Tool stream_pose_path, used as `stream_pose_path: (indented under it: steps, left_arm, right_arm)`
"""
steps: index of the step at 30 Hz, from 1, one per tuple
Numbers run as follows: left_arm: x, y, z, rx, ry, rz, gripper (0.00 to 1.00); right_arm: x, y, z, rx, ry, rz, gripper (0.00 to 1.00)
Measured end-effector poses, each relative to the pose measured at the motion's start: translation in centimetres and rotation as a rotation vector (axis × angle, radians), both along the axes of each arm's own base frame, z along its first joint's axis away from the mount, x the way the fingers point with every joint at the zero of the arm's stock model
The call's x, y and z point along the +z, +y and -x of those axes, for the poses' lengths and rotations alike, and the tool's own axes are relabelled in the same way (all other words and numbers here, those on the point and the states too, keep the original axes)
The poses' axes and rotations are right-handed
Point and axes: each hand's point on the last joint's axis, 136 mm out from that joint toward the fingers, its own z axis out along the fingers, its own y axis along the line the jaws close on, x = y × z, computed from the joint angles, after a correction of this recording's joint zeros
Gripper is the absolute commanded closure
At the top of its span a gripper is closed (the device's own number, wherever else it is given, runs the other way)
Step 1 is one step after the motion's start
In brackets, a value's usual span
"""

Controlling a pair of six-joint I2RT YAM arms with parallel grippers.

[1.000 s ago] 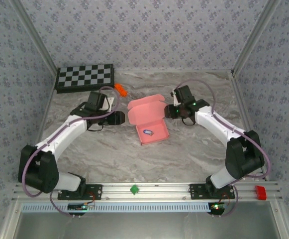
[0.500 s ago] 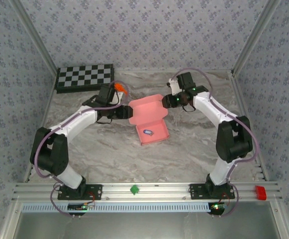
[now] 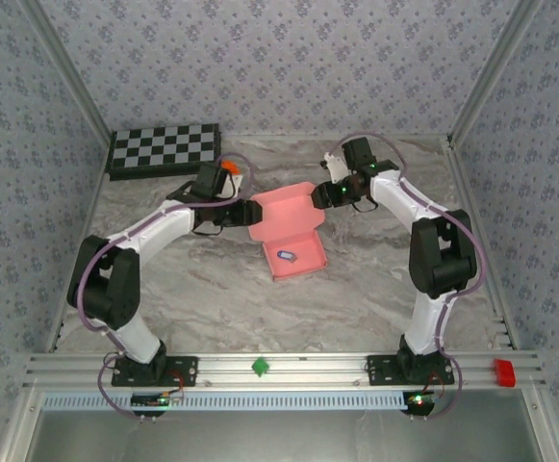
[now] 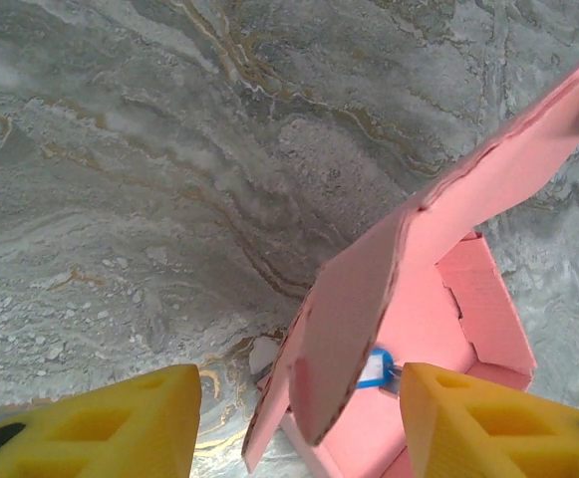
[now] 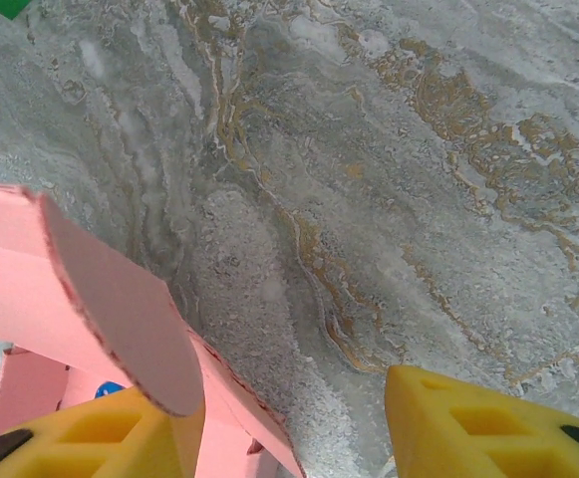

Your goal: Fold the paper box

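Observation:
Next, my right gripper pinches the lid's side edge [image 5: 245, 394] below the rounded flap and turns the box straight, because the pink box [image 3: 298, 259] is sitting crooked with its lid up.
The pink paper box [image 3: 286, 226] lies mid-table, its lid raised at the far end and its shallow tray toward me. A small blue tag [image 3: 287, 255] rests in the tray. My left gripper [image 3: 244, 214] is at the lid's left edge, open. In the left wrist view, its yellow fingers [image 4: 100, 418] straddle a rounded side flap [image 4: 354, 319] without touching it, and the blue tag [image 4: 374, 366] shows behind. My right gripper [image 3: 323, 195] is at the lid's right corner, open. The other rounded flap [image 5: 120, 299] overlaps its left finger [image 5: 90, 443]. Whether they touch is unclear.
A checkerboard [image 3: 164, 149] lies at the far left, with a small orange brick [image 3: 231, 167] beside it, just behind my left wrist. A green marker [image 3: 258, 366] and a red block [image 3: 503, 372] sit on the front rail. Patterned walls close in three sides.
Both arms have swung inward to the box's raised lid. The left gripper came right to its left flap. The right gripper moved up and left to its right corner.

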Motion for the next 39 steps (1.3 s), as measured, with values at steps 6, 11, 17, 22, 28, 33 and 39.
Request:
stream_pose_path:
  steps: [6, 11, 17, 22, 28, 33, 39]
  left_arm:
    - [0.6, -0.4, -0.3, -0.002, -0.010, 0.026, 0.49]
    - [0.2, -0.6, -0.4, -0.002, 0.003, 0.034, 0.50]
    - [-0.4, -0.7, -0.4, 0.002, 0.019, 0.030, 0.54]
    - [-0.4, -0.7, -0.4, 0.002, 0.020, 0.030, 0.56]
    - [-0.4, -0.7, -0.4, 0.003, 0.020, 0.030, 0.60]
    - [-0.4, -0.6, -0.4, 0.002, 0.023, 0.029, 0.63]
    - [-0.5, -0.7, -0.3, 0.001, 0.027, 0.027, 0.67]
  right_arm:
    - [0.5, 0.5, 0.0, 0.026, 0.002, -0.032, 0.48]
    - [0.6, 0.8, 0.0, 0.036, 0.006, -0.047, 0.49]
    - [0.2, 1.1, 0.0, 0.043, 0.020, -0.056, 0.53]
    - [-0.1, 1.1, 0.2, 0.048, 0.031, -0.057, 0.56]
    - [-0.3, 1.0, 0.5, 0.050, 0.050, -0.050, 0.59]
    - [-0.4, 1.0, 0.7, 0.051, 0.058, -0.048, 0.64]
    - [-0.5, 0.9, 0.7, 0.050, 0.059, -0.047, 0.71]
